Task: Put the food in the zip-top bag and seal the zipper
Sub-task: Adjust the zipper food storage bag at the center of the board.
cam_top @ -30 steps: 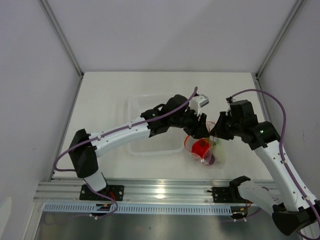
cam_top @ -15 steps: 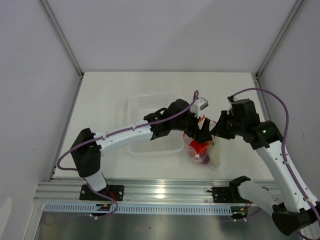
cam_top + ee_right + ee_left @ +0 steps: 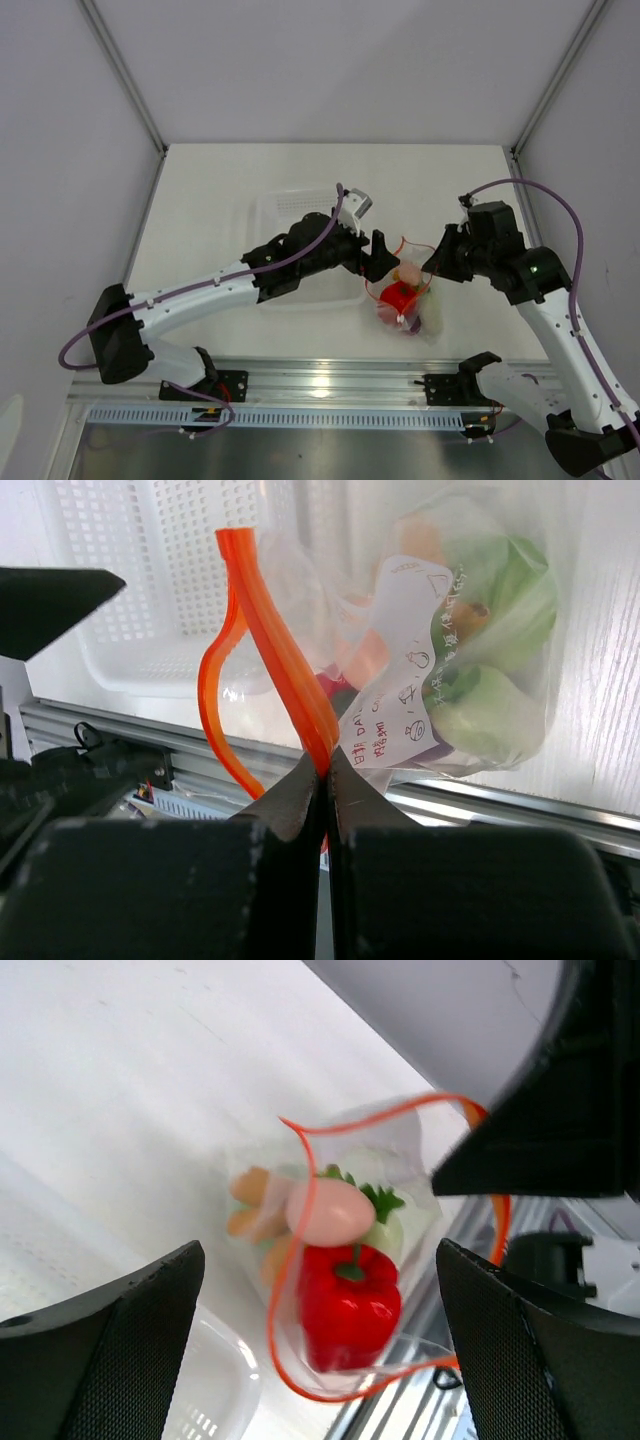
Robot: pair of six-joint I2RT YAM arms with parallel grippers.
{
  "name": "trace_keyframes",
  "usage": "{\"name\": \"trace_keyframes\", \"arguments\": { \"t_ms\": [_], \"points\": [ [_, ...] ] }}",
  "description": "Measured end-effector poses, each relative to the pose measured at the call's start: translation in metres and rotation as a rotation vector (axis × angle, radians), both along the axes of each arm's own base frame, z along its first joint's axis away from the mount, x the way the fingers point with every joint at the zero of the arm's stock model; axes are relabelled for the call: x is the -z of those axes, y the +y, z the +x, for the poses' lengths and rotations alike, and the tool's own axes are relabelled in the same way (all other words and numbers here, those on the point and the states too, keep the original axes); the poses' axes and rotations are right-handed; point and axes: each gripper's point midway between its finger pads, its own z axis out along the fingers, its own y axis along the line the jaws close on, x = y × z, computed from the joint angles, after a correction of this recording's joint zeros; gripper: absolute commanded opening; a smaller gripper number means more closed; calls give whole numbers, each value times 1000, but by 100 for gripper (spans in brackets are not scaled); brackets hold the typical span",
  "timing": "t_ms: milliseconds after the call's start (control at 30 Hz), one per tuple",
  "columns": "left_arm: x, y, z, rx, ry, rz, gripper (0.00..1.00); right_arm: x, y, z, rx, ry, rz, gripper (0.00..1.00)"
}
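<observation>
The orange-red zipper (image 3: 275, 1335) curves loosely around the bag's gaping opening (image 3: 368, 1245), so it will straighten and pull the opening narrow when I pull the zipper.
The zip-top bag (image 3: 410, 312) hangs open-mouthed near the table's front edge, right of centre. My right gripper (image 3: 434, 266) is shut on its orange-red zipper (image 3: 280, 650) at one end, holding the bag (image 3: 480, 630) up. Food lies inside: a red bell pepper (image 3: 348, 1305), a pink round piece (image 3: 330, 1211) on top of it, an orange-yellow lumpy piece (image 3: 250, 1205) and green cabbage (image 3: 500, 590). My left gripper (image 3: 381, 262) stands open and empty just left of the mouth, and the left wrist view looks into the bag between its fingers (image 3: 130, 1350).
A rigid clear tray (image 3: 290, 215) sits left of the bag, under my left arm, its perforated wall (image 3: 150, 590) close behind the zipper. The aluminium rail (image 3: 320, 380) runs along the near edge. A white label (image 3: 405, 670) is stuck on the bag.
My left gripper opened wide and drew back to the left, away from the bag's mouth. The pink piece now shows in the bag. My right gripper stayed shut on the zipper.
</observation>
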Motion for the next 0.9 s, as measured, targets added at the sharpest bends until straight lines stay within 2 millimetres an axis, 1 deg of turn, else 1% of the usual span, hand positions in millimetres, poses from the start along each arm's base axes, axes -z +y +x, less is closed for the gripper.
{"name": "trace_keyframes", "arguments": {
  "t_ms": [33,100,133,167,200,233,267,300,333,400,433,467,500,567,600,633,700,767,833,900],
  "points": [
    [-3,2,4,-26,0,4,88,0,0,-1,0,0,0,0],
    [1,4,12,-71,19,42,83,0,-1,-3,1,2,0,0],
    [4,2,17,-90,35,66,76,0,-1,-3,1,2,0,0],
    [8,-2,22,-104,52,86,72,-1,-1,-3,1,2,0,0],
    [14,-6,26,-113,66,106,64,0,-1,-4,1,2,0,0],
    [23,-8,27,-117,89,126,61,0,-2,-4,1,4,-1,0],
    [35,-8,27,-122,115,155,59,0,-2,-4,1,3,0,0],
    [45,-7,26,-121,133,181,54,0,-2,-5,1,3,0,0],
    [56,-7,24,-122,156,203,50,0,-2,-5,1,4,-1,0],
    [72,-5,20,-114,193,235,45,0,-3,-6,2,5,-2,0],
    [78,-4,17,-107,206,247,37,0,-3,-6,3,4,-4,0],
    [82,-3,14,-102,220,250,33,0,-4,-7,5,3,-5,0],
    [85,-3,11,-92,230,253,26,0,-4,-7,6,2,-6,0],
    [89,-5,6,-68,249,248,15,2,-5,-7,8,0,-7,0],
    [91,-6,3,-55,257,244,3,3,-5,-7,8,1,-8,0],
    [91,-7,0,-42,267,240,1,5,-5,-7,8,4,-9,0],
    [91,-10,-6,-13,274,236,1,9,-5,-7,10,9,-13,0],
    [85,-14,-11,22,283,223,1,13,-6,-7,15,17,-22,0],
    [69,-22,-17,72,292,197,1,15,-8,-5,21,19,-32,0],
    [41,-34,-20,125,282,141,1,16,-9,-3,28,24,-43,0]
  ]
}}
